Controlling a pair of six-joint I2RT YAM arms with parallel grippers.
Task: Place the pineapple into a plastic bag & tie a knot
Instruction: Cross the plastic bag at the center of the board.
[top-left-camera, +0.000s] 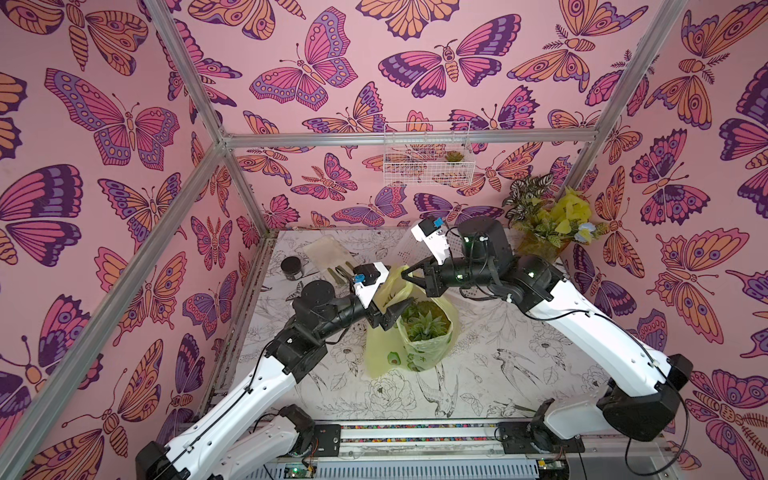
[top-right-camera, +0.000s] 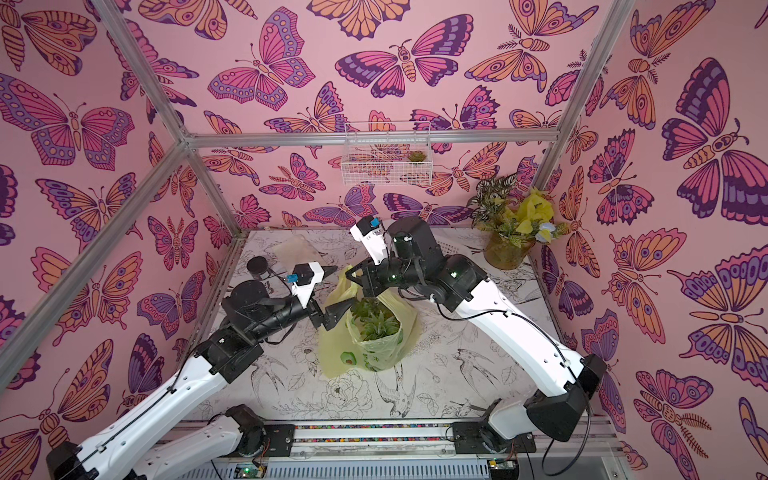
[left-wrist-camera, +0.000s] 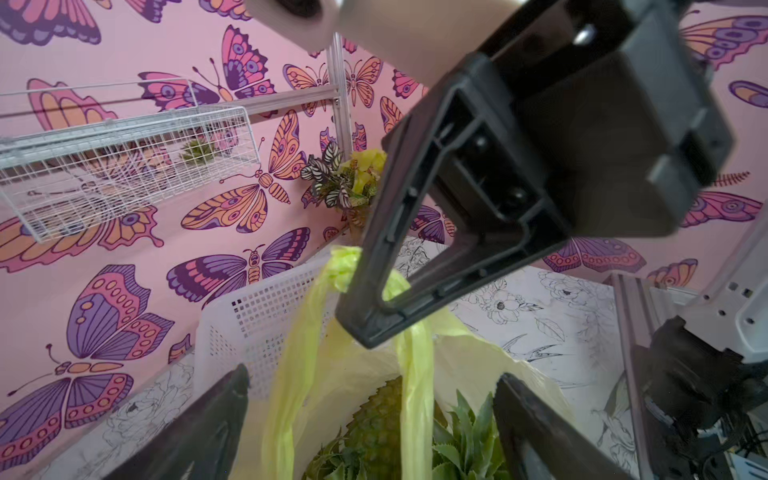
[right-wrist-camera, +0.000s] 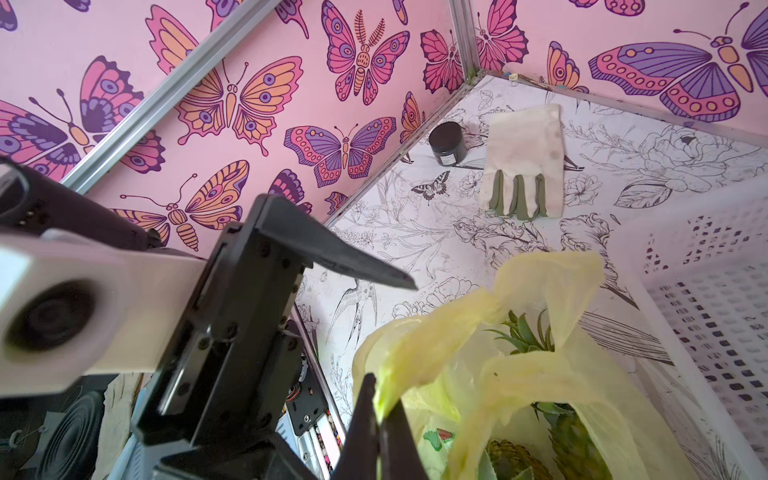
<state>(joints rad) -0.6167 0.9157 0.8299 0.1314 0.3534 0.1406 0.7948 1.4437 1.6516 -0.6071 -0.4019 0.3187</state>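
Note:
My right gripper grips the raised handle (left-wrist-camera: 345, 265) while the bag's opening gapes. My left gripper should take the handle pieces (left-wrist-camera: 415, 385), freeing my right to gather the bag's rim.
The yellow-green plastic bag (top-left-camera: 419, 353) (top-right-camera: 374, 353) stands mid-table with its mouth wide, and two pineapples (top-left-camera: 428, 324) (top-right-camera: 376, 322) (left-wrist-camera: 374, 419) sit inside. My right gripper (right-wrist-camera: 378, 399) (top-left-camera: 405, 272) is shut on one bag handle (left-wrist-camera: 345, 266) and holds it up over the bag's far side. My left gripper (left-wrist-camera: 370, 415) (top-left-camera: 399, 291) is open at the bag's left. The raised handle strands hang between its spread fingers (left-wrist-camera: 532, 428) without touching them. No knot is in view.
A white perforated basket (right-wrist-camera: 706, 311) (left-wrist-camera: 257, 324) stands just behind the bag. A black jar (top-left-camera: 292, 266) and a pale glove (top-left-camera: 328, 255) lie at the back left. A potted plant (top-left-camera: 544, 224) fills the back right corner. A wire basket (top-left-camera: 428, 158) hangs on the back wall.

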